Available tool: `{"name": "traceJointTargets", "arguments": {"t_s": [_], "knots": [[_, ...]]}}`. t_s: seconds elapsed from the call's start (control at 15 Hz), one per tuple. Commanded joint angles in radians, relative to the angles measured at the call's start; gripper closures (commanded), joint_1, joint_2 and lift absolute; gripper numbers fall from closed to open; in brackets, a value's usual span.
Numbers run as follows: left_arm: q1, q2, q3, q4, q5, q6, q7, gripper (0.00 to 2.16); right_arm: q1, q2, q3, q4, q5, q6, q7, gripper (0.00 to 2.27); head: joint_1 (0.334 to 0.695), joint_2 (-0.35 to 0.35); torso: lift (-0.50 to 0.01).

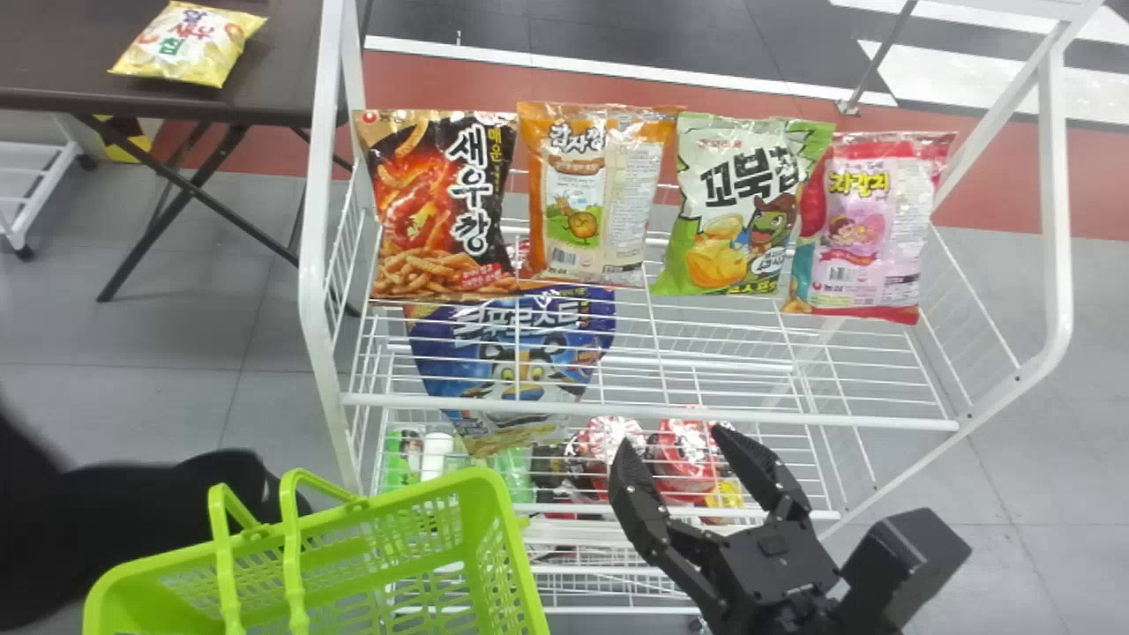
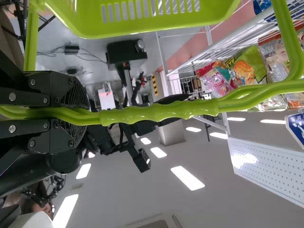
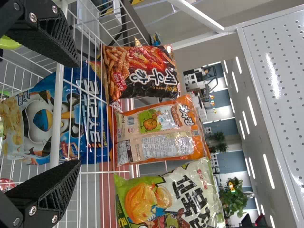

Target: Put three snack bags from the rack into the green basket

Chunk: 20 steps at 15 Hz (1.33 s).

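I expect to see the blue bag's hidden red top when I lift the black-orange bag [image 1: 439, 206], because a red patch [image 1: 518, 252] peeks out beside the orange bag.
In the head view my right gripper [image 1: 675, 443] stands open in front of the rack [image 1: 653, 411], below the upper shelf's front rail. That shelf bears a black-orange bag [image 1: 441, 207], an orange bag [image 1: 591, 198], a green bag [image 1: 741, 207] and a pink bag [image 1: 869, 229]. In the right wrist view the open gripper [image 3: 75, 114] has a blue bag [image 3: 45, 116] beyond it, behind wires. My left gripper [image 1: 234, 483] is out of the head view, below its bottom edge; in the left wrist view that gripper [image 2: 80, 113] is shut on the green basket's handles [image 2: 159, 112].
The blue bag [image 1: 520, 370] is seen through the upper shelf's wires, with red packs [image 1: 686, 454] and a white bottle [image 1: 437, 454] lower down. A dark table [image 1: 282, 53] with a yellow bag [image 1: 188, 42] stands behind at left. The rack's side frame [image 1: 1058, 220] rises at right.
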Motion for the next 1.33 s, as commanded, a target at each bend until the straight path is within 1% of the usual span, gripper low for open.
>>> {"name": "traceJointTargets", "arguments": {"t_s": [0.0, 0.6, 0.73, 0.87, 1.0, 1.13, 1.2, 1.27], "knots": [[0.005, -0.003, 0.003, 0.0, 0.0, 0.0, -0.01, 2.15, 0.004, 0.004, 0.005, -0.002, 0.001, -0.003, -0.001, 0.09, 0.695, -0.157, 0.0], [0.009, -0.003, 0.009, -0.001, 0.0, 0.0, -0.01, 2.15, 0.004, 0.004, 0.019, 0.003, 0.005, -0.006, -0.007, 0.09, 0.695, -0.132, 0.0], [0.009, -0.003, 0.009, -0.005, -0.001, 0.0, -0.01, 2.15, -0.022, 0.004, 0.029, 0.012, 0.008, -0.003, -0.017, 0.09, 0.695, -0.129, 0.0], [0.009, -0.003, 0.009, -0.008, -0.001, 0.0, -0.01, 2.15, -0.088, 0.004, 0.051, 0.042, 0.014, 0.028, -0.037, 0.09, 0.695, -0.12, 0.0], [0.006, -0.003, 0.011, -0.008, -0.003, 0.003, -0.01, 2.15, -0.199, 0.004, 0.077, 0.104, 0.013, 0.11, -0.041, 0.09, 0.695, -0.103, 0.0], [0.0, -0.003, 0.013, -0.006, -0.003, 0.018, -0.01, 2.15, -0.317, 0.004, 0.108, 0.17, 0.016, 0.184, -0.083, 0.09, 0.695, -0.067, 0.0], [-0.002, -0.003, 0.014, -0.006, -0.003, 0.018, -0.01, 2.15, -0.376, 0.004, 0.128, 0.213, 0.016, 0.19, -0.089, 0.09, 0.695, -0.036, 0.0], [-0.003, -0.003, 0.016, -0.008, -0.003, 0.021, -0.01, 2.15, -0.438, 0.004, 0.152, 0.257, 0.013, 0.199, -0.098, 0.09, 0.695, -0.022, 0.0]]}}
